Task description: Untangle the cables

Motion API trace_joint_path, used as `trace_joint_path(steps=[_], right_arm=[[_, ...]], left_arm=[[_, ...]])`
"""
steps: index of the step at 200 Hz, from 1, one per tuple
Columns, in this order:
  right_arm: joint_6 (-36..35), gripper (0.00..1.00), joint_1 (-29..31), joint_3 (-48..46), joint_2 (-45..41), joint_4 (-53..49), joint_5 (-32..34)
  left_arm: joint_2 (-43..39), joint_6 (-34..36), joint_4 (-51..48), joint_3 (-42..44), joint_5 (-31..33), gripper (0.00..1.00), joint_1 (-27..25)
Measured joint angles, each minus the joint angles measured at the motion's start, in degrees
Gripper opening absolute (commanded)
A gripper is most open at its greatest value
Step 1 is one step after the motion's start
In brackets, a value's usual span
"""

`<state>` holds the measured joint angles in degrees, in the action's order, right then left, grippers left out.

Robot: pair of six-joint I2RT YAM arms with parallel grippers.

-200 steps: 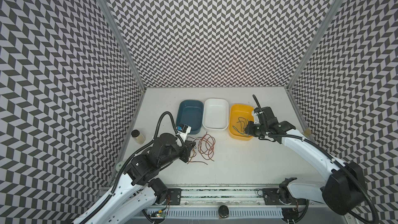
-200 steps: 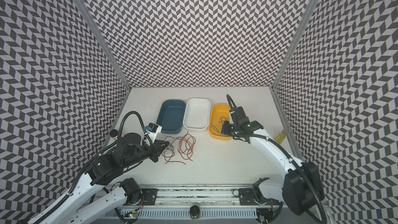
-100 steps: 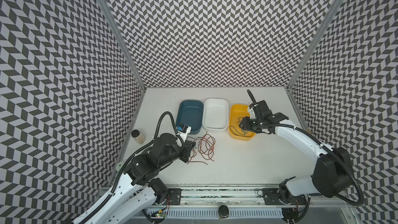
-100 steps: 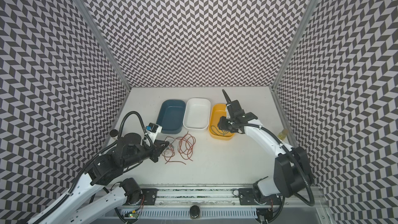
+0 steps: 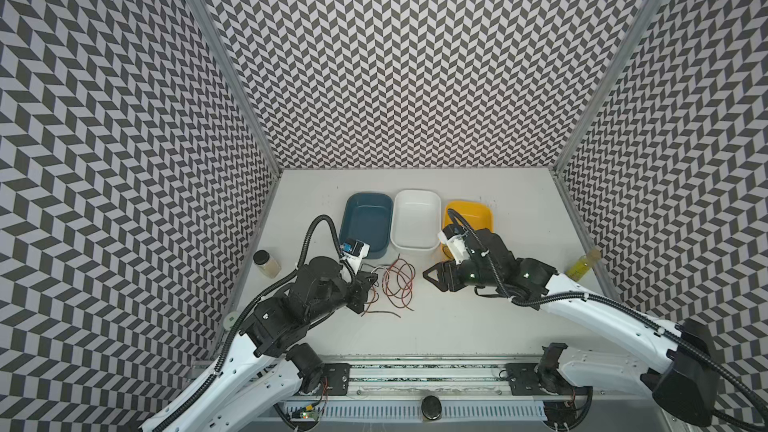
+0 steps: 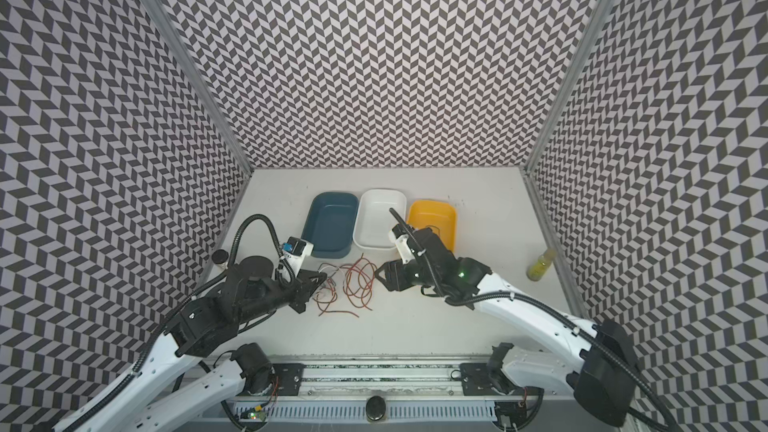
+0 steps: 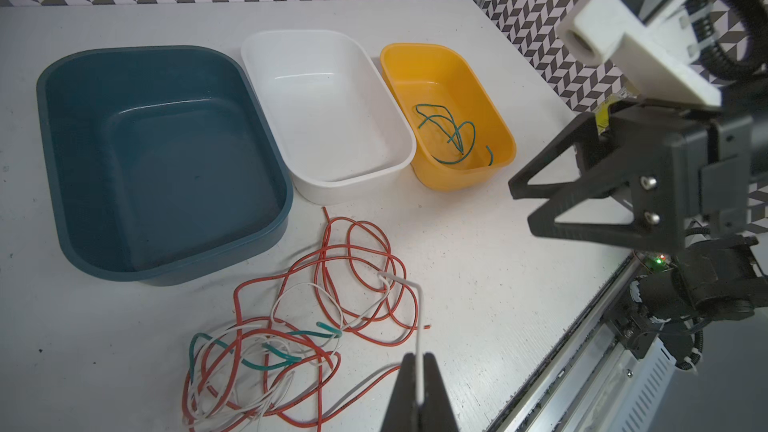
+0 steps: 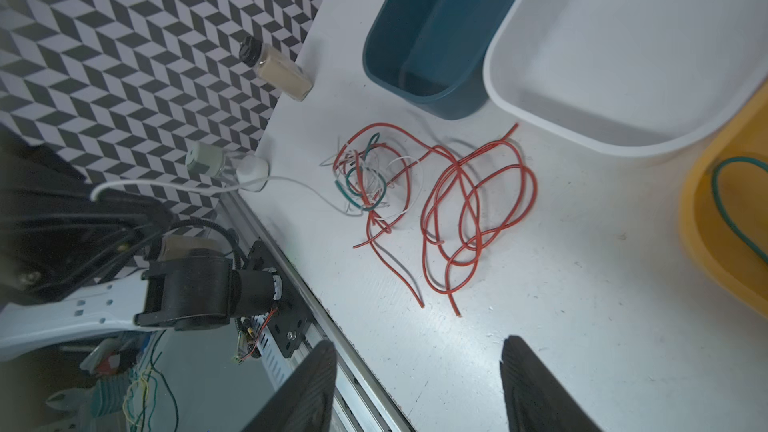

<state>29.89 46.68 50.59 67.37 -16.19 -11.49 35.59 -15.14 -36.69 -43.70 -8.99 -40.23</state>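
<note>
My right gripper needs to reach in and take hold of the green cable, because the white cable in my left gripper goes into a knot of green and red cables.
The cables lie in a tangle on the white table in front of the tubs: red loops with white and green strands woven through their left side. My left gripper is shut on a white cable, which rises in a slack curve from the tangle. A separate green cable lies inside the yellow tub. My right gripper hovers just right of the red loops, open and holding nothing.
The blue tub, white tub and yellow tub stand in a row behind the tangle. A small jar sits by the left wall and a yellow bottle by the right wall. The metal rail runs along the front edge.
My right gripper has opened and swung from over the yellow tub forward and left to beside the red loops. The left arm has not moved.
</note>
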Motion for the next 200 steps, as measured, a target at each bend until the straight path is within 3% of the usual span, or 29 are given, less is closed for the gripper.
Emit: trace_joint_path(steps=[31,45,71,128,200], right_arm=[[0.9,0.59,0.5,-0.8,-0.6,-0.6,10.3],[0.5,0.61,0.0,-2.4,-1.7,-0.5,11.5],[-0.4,0.65,1.2,-3.9,-1.4,0.9,8.7],[-3.1,0.66,12.5,-4.2,8.7,15.3,4.6],[-1.4,0.66,15.3,-4.0,23.5,33.4,5.9]], left_arm=[[0.0,0.0,-0.1,0.0,0.2,0.0,-0.4],[0.0,0.1,-0.2,0.0,0.3,0.0,-0.6],[0.1,0.1,-0.2,0.0,0.3,0.0,-0.7],[0.2,0.1,-0.2,0.0,0.6,0.0,-0.7],[-0.3,0.1,-0.2,0.0,0.9,0.0,-0.7]])
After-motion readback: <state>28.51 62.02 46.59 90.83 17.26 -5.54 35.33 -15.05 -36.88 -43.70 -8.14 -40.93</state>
